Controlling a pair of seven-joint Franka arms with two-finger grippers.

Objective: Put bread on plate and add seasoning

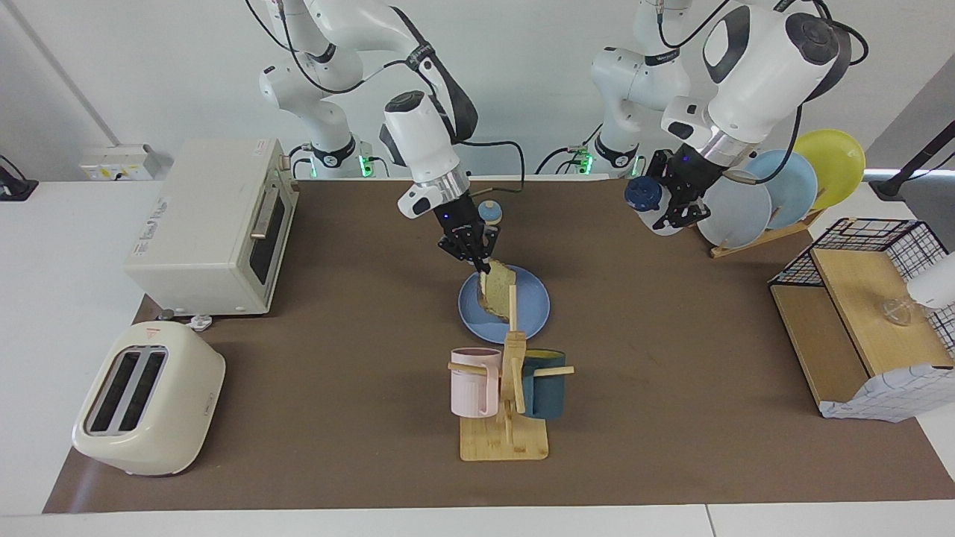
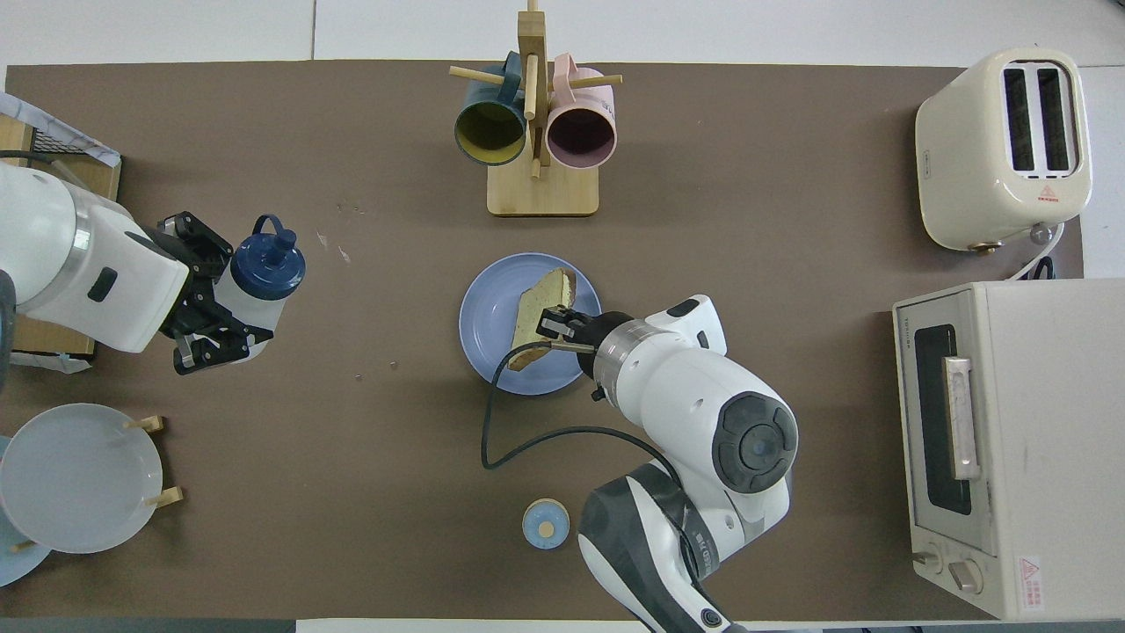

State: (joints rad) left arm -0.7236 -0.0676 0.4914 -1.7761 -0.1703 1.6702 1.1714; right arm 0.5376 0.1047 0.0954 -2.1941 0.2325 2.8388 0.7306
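The bread point(image 2: 543, 302) is hanging over the blue plate at a steep tilt, so the robot's right gripper should move back toward the plate's rim point(image 2: 595, 301) and lay the bread flat before it opens.
My right gripper point(image 1: 478, 261) point(image 2: 554, 331) is shut on one edge of the bread point(image 1: 498, 289) point(image 2: 534, 316), a tan slice with a brown crust. The slice hangs steeply tilted over the round blue plate point(image 1: 539, 306) point(image 2: 490, 321), its lower edge at or just above the plate's surface. A peg of the mug tree hides part of the slice in the facing view. My left gripper point(image 1: 669, 202) point(image 2: 230, 297) is shut on the seasoning point(image 1: 643, 195) point(image 2: 267, 271), a white squeeze bottle with a navy cap. It holds the bottle tilted, in the air beside the plate rack.
A wooden mug tree point(image 1: 507, 388) point(image 2: 538, 132) with a pink and a dark teal mug stands just past the plate. A small blue bell point(image 1: 489, 212) point(image 2: 545, 523) sits nearer the robots. Toaster point(image 1: 149, 399), toaster oven point(image 1: 213, 224), plate rack point(image 1: 776, 194) and wire shelf point(image 1: 858, 298) line the table's ends.
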